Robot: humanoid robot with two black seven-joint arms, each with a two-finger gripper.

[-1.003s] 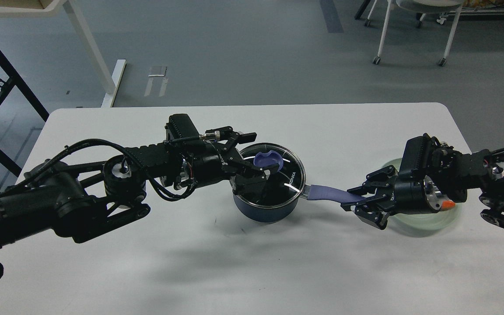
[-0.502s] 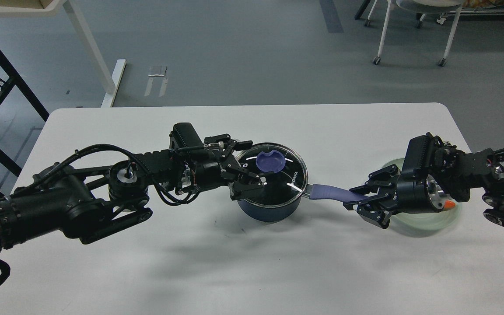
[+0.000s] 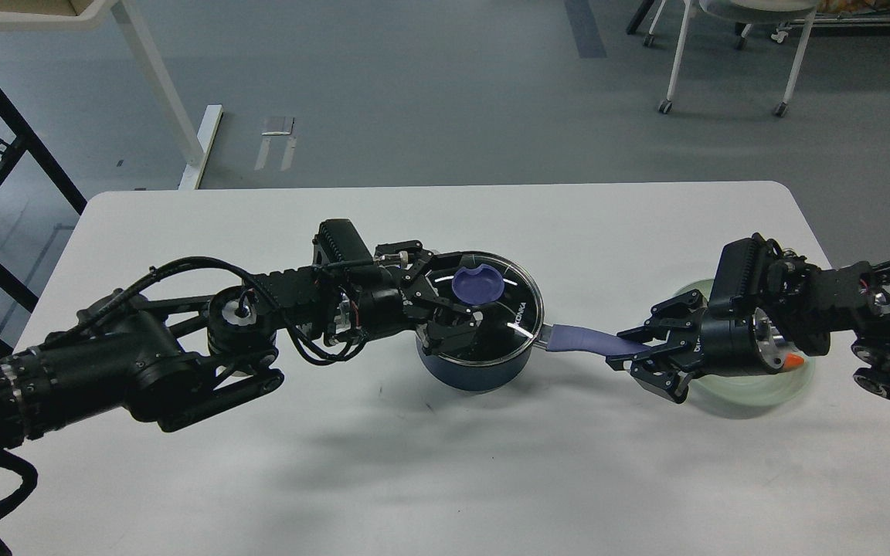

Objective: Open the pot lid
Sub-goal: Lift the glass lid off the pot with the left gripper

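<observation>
The glass lid (image 3: pixel 504 326) lets only plain black show through, so I expect the pot (image 3: pixel 475 374) to be empty when I lift the lid by its knob.
A dark blue pot (image 3: pixel 476 371) stands at the middle of the white table (image 3: pixel 445 479). Its glass lid (image 3: pixel 518 313) sits closed on it, with a blue knob (image 3: pixel 477 284) on top. My left gripper (image 3: pixel 462 303) is open over the lid's left half, its fingers reaching to the knob's left and near side without closing on it. The pot's blue handle (image 3: pixel 580 340) points right. My right gripper (image 3: pixel 632 351) is shut on the end of that handle.
A pale green plate (image 3: pixel 758 386) lies on the table under my right wrist. Chair legs on castors (image 3: pixel 665 106) and a white table leg (image 3: pixel 159 85) stand on the floor beyond the table's far edge.
My left arm has moved right and a little lower, bringing its open fingers in over the lid to the knob. The right gripper has kept its hold on the handle.
</observation>
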